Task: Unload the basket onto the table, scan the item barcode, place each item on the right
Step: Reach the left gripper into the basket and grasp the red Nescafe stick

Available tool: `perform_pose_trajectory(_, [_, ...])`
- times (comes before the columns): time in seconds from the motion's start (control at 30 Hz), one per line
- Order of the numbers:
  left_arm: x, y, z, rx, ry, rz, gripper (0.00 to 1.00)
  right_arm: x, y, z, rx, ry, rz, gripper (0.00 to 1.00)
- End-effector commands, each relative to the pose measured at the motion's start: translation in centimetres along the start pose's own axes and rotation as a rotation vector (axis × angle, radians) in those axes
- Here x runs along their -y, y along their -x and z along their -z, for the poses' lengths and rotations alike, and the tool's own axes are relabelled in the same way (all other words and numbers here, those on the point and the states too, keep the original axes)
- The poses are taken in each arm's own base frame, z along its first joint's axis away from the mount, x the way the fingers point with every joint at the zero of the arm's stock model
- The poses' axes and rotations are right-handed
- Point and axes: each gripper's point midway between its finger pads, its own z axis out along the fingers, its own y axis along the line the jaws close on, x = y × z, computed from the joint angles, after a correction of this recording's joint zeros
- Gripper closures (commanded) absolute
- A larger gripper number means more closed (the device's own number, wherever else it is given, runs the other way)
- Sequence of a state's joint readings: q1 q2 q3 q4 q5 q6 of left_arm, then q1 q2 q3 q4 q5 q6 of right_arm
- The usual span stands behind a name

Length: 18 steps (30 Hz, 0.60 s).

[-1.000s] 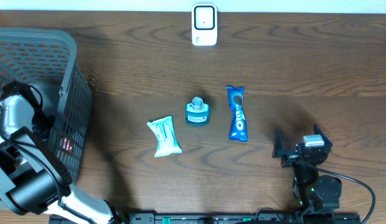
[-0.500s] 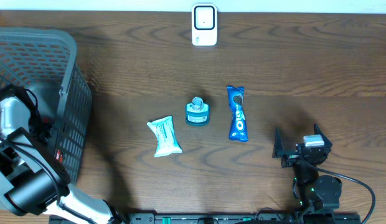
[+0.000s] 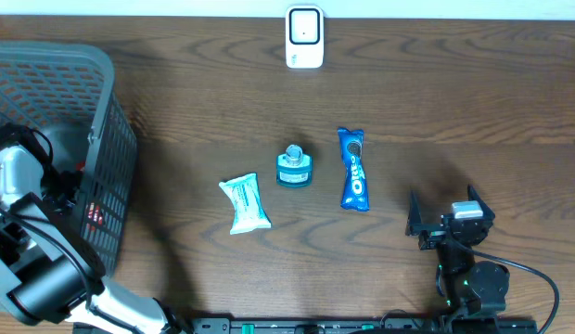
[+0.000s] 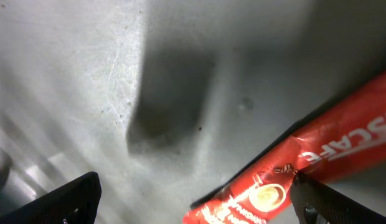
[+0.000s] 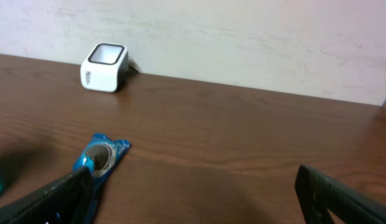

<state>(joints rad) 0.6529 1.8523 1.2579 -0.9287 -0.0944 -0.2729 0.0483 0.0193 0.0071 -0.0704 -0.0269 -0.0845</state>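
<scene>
The red Nescafe packet's end (image 4: 258, 198) lies slanted under one finger of my left gripper, so I should turn and move to straddle its lettered part (image 4: 352, 142) before closing.
A red Nescafe stick packet (image 4: 333, 146) lies on the grey floor of the basket (image 3: 111, 83). It also shows as a red patch through the basket wall in the overhead view. My left gripper (image 4: 196, 204) hangs open just above it, its right finger (image 4: 333, 202) over the packet's end and its left finger (image 4: 62, 199) over bare floor. The white barcode scanner (image 3: 304, 37) stands at the table's far edge. My right gripper (image 3: 452, 223) rests open and empty at the front right.
On the wooden table lie a blue Oreo pack (image 3: 353, 180), a small blue round container (image 3: 293, 167) and a white-green packet (image 3: 244, 204). In the right wrist view the Oreo pack (image 5: 99, 155) lies by the left finger and the scanner (image 5: 104, 67) stands by the wall.
My left arm has shifted slightly inside the basket. The right arm and the items on the table have not moved.
</scene>
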Motion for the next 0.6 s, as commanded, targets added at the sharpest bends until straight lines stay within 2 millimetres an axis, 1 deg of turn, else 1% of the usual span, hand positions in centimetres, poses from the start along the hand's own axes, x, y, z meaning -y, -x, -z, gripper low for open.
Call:
perform_pose_trajectory(0.0, [-0.1, 0.5, 3.3, 0.099, -0.043, 0.020, 0.02, -0.1, -0.2, 0.0, -0.006, 0.004, 0.007, 0.01])
perform_pose_trajectory(0.13, [-0.2, 0.8, 5.8, 0.175, -0.072, 0.024, 0.02, -0.1, -0.2, 0.0, -0.006, 0.004, 0.007, 0.01])
perform_pose_trajectory(0.2, [0.2, 0.9, 6.1, 0.192, -0.088, 0.009, 0.02, -0.1, -0.2, 0.0, -0.006, 0.004, 0.007, 0.01])
perform_pose_trajectory(0.23, [0.8, 0.9, 6.1, 0.190, -0.109, -0.013, 0.02, -0.1, -0.2, 0.0, -0.005, 0.004, 0.007, 0.01])
perform_pose_trajectory(0.27, [1.5, 0.8, 5.9, 0.182, -0.128, -0.041, 0.02, -0.1, -0.2, 0.0, -0.005, 0.004, 0.007, 0.01])
perform_pose_trajectory(0.37, [2.7, 0.6, 5.0, 0.162, -0.124, -0.078, 0.02, -0.1, -0.2, 0.0, -0.005, 0.004, 0.007, 0.01])
perform_pose_trajectory(0.57, [4.3, 0.3, 2.1, 0.099, -0.092, -0.161, 0.02, -0.1, -0.2, 0.0, -0.006, 0.004, 0.007, 0.01])
